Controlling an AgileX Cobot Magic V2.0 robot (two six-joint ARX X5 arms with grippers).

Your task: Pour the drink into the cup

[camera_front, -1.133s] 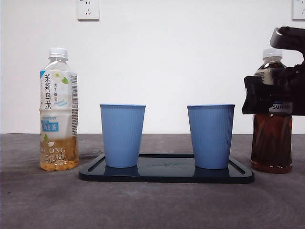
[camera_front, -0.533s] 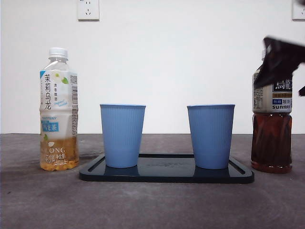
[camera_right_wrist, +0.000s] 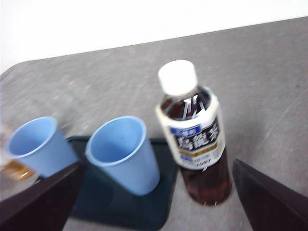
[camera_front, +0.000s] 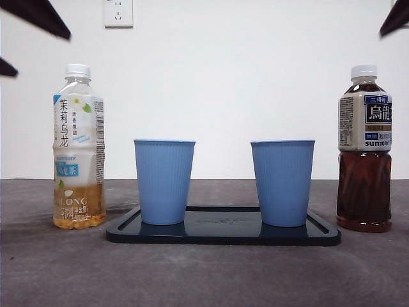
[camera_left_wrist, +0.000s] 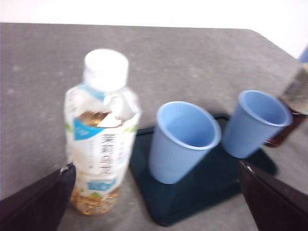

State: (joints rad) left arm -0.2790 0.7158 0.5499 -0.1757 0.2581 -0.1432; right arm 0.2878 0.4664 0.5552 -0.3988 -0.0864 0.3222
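The amber tea (camera_front: 79,206) will flow toward the bottle's neck and stay inside when I tip the light bottle, because the white cap (camera_front: 78,70) closes the bottle.
Two blue ribbed cups (camera_front: 164,182) (camera_front: 282,182) stand upright on a dark tray (camera_front: 223,234); both look empty in the wrist views (camera_left_wrist: 183,139) (camera_right_wrist: 124,154). A capped bottle of dark tea (camera_front: 365,150) (camera_right_wrist: 195,139) stands right of the tray. A capped bottle with a little amber tea (camera_front: 78,147) (camera_left_wrist: 102,137) stands to the tray's left. My right gripper (camera_right_wrist: 156,166) hangs open above and in front of the dark bottle, a black tip at the top right corner (camera_front: 395,18). Above the light bottle, my left gripper (camera_left_wrist: 155,168) is open, touching nothing.
The grey table (camera_front: 204,275) runs to a white wall with power sockets (camera_front: 118,13). Its rounded far corner (camera_left_wrist: 269,41) lies beyond the tray in the left wrist view.
The right gripper, which was around the dark bottle's upper part, has lifted off it to the top right corner. A black tip of the left gripper has appeared at the top left.
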